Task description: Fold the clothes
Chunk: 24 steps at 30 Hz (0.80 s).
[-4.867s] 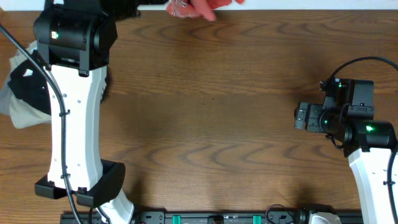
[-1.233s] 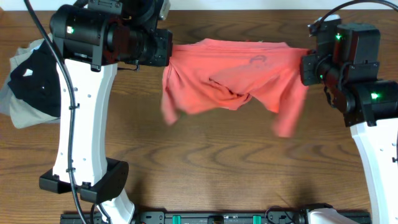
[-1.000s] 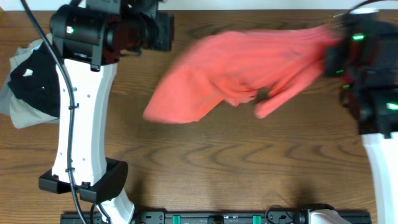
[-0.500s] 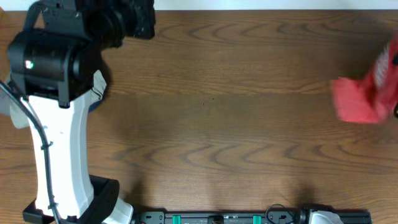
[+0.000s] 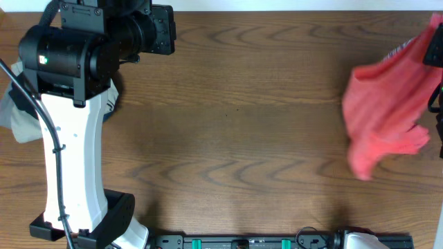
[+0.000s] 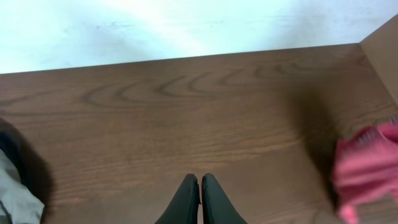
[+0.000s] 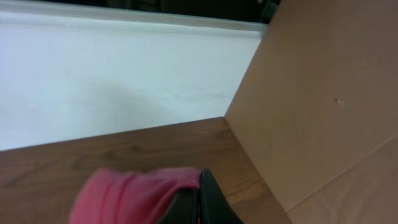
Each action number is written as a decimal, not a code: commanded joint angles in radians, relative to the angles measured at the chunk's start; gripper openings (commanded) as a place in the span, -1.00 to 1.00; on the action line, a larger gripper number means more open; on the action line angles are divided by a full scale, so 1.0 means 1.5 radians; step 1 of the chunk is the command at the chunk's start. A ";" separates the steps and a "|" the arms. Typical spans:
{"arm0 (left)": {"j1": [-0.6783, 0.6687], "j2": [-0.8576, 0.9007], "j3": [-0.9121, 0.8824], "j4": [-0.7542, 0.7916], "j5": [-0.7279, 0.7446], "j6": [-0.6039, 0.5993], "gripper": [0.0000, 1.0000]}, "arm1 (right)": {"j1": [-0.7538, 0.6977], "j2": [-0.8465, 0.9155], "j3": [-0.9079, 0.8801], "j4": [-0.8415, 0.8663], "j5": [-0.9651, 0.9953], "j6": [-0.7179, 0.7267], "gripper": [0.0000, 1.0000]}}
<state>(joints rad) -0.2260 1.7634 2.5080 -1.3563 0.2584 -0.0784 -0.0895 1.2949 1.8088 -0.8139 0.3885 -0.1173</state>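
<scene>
My right gripper should first lay the T-shirt across the table's middle point(image 5: 256, 107), because the coral-red T-shirt hangs bunched point(image 5: 384, 104) by the cardboard panel, far from my left gripper.
The coral-red T-shirt point(image 5: 384, 117) hangs bunched in the air at the right edge of the table; white lettering shows faintly near its top. My right gripper point(image 7: 199, 179) is shut on a fold of this shirt point(image 7: 134, 196). In the overhead view that arm is almost wholly beyond the right edge. My left gripper point(image 6: 200, 182) is shut with nothing in it and hovers over bare wood at the back left point(image 5: 169, 31). From there the shirt point(image 6: 367, 171) shows far off to the right. The other clothes point(image 5: 15, 124) lie in a pile at the left edge, mostly hidden by the left arm.
A tan cardboard panel point(image 7: 311, 93) stands close on the right of the right gripper. A white wall point(image 6: 186, 25) runs along the table's back edge. Black and grey cloth of the pile point(image 6: 12, 186) lies left of the left gripper. The arms' base rail point(image 5: 242, 242) lines the front edge.
The shirt, held by both grippers a second ago, now hangs from the right gripper alone. It has swung back in from the right edge and spread wider. The left arm shifted slightly right.
</scene>
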 commanded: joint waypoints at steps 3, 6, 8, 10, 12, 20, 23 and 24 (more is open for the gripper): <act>0.000 -0.001 0.000 -0.018 -0.007 -0.003 -0.88 | -0.002 -0.004 0.007 -0.022 -0.175 -0.085 -0.98; 0.000 -0.001 0.000 -0.034 -0.007 -0.003 -0.88 | -0.001 0.002 0.007 -0.047 -0.317 -0.102 -0.98; 0.000 0.000 0.000 -0.043 -0.007 -0.003 -0.88 | 0.002 0.011 0.007 -0.056 -0.402 -0.102 -0.98; 0.000 0.002 0.000 -0.053 -0.007 -0.003 -0.88 | 0.007 0.021 0.007 -0.060 -0.463 -0.105 -0.98; 0.000 0.005 0.000 -0.063 -0.007 -0.003 -0.87 | 0.014 0.031 0.007 -0.056 -0.488 -0.104 -0.98; 0.000 0.020 0.000 -0.088 -0.007 -0.003 -0.87 | 0.024 0.064 0.007 -0.018 -0.251 -0.011 -0.98; 0.000 0.021 0.000 -0.088 -0.007 -0.003 -0.88 | 0.013 0.082 0.007 -0.018 -0.074 0.025 -0.98; 0.000 0.021 0.000 -0.088 -0.007 -0.003 -0.87 | 0.004 0.089 0.007 -0.016 -0.022 0.037 -0.98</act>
<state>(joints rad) -0.2260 1.7855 2.5080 -1.4853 0.2550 -0.0784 -0.0620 1.4075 1.8091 -0.8482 0.0414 -0.1513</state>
